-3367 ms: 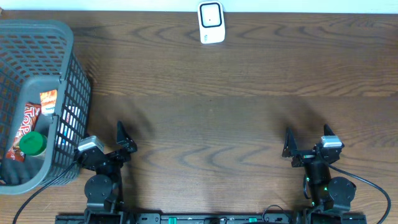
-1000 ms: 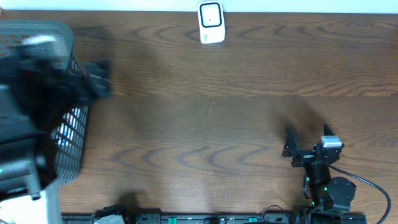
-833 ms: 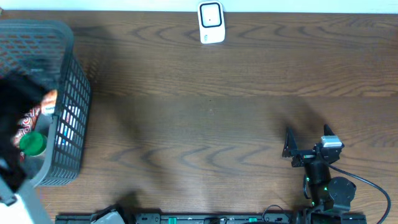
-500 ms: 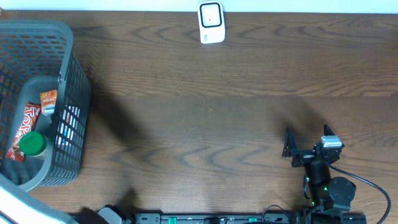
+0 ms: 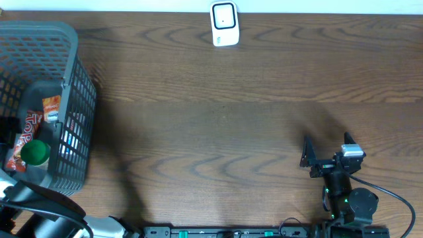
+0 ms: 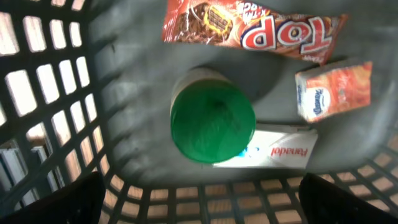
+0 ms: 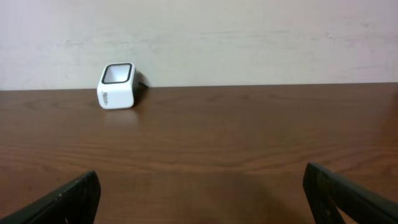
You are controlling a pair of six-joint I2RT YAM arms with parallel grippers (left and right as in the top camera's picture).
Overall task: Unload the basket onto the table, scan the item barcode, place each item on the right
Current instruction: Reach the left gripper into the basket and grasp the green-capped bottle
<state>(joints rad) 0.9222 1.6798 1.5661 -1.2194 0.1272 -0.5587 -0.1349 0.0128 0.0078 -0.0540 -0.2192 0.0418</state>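
I should keep lowering my left gripper until its open fingers are on either side of the jar, then close them, because the jar's green lid faces up, centred in front of them.
The items lie in a grey mesh basket at the table's left edge. In it are a jar with a green lid, a red "Top" snack pack, a small orange carton and a white Panadol box. No barcode shows on any of them. My left gripper hangs open above the basket's inside, holding nothing. Its arm is a blur at the bottom left of the overhead view. The white scanner stands at the far edge. My right gripper rests open and empty near the front right.
The basket's walls rise around the items on every side. In the right wrist view the scanner stands far ahead to the left, before a pale wall, with bare wooden tabletop between it and the gripper.
The left arm rose from its rest by the basket, swept over the basket, and now sits at the lower left. The right arm has not moved.
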